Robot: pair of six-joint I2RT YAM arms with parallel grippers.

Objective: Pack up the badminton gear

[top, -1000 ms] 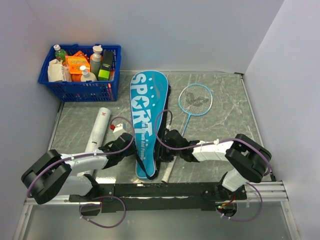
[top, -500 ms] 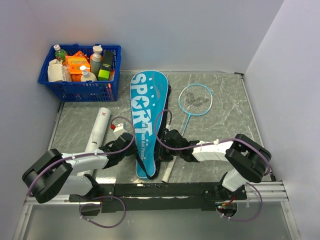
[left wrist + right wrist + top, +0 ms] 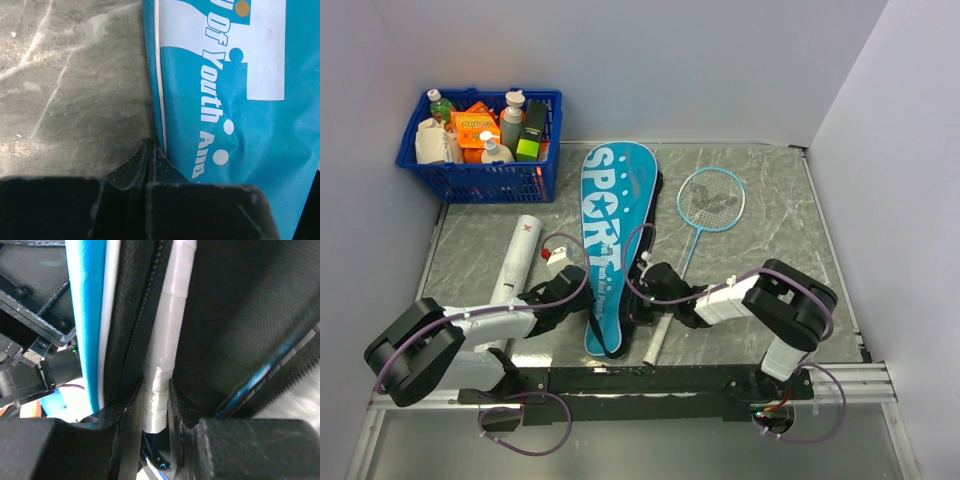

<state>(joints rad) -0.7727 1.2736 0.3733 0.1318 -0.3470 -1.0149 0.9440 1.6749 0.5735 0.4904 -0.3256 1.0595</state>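
Note:
My left gripper is at the cover's closed edge (image 3: 586,255). It should hold the zipper edge (image 3: 646,234) open while my right gripper gets the racket.
The teal "SPORT" cover (image 3: 613,235) lies lengthwise mid-table. The racket's light-blue head (image 3: 711,199) rests to its right, and the white handle (image 3: 654,343) pokes out by the cover's lower right edge. My right gripper (image 3: 644,303) is shut on another racket's handle (image 3: 167,335), inside the cover's black zipper edge (image 3: 142,315); its own view shows it around the handle (image 3: 156,390). My left gripper (image 3: 578,297) is shut at the cover's left edge (image 3: 159,100), seemingly pinching it; it also shows in its own view (image 3: 150,147). The long white tube (image 3: 517,255) lies to the left. No shuttlecocks show.
A blue basket (image 3: 480,180) of bottles and boxes stands at the back left corner. Grey walls close the table at the back and right. The arms' base rail (image 3: 640,380) runs along the near edge.
My right arm has swung left with the handle, folding its elbow inward. The cover's lower end has shifted a little to the left. The left gripper has stayed at the cover's edge.

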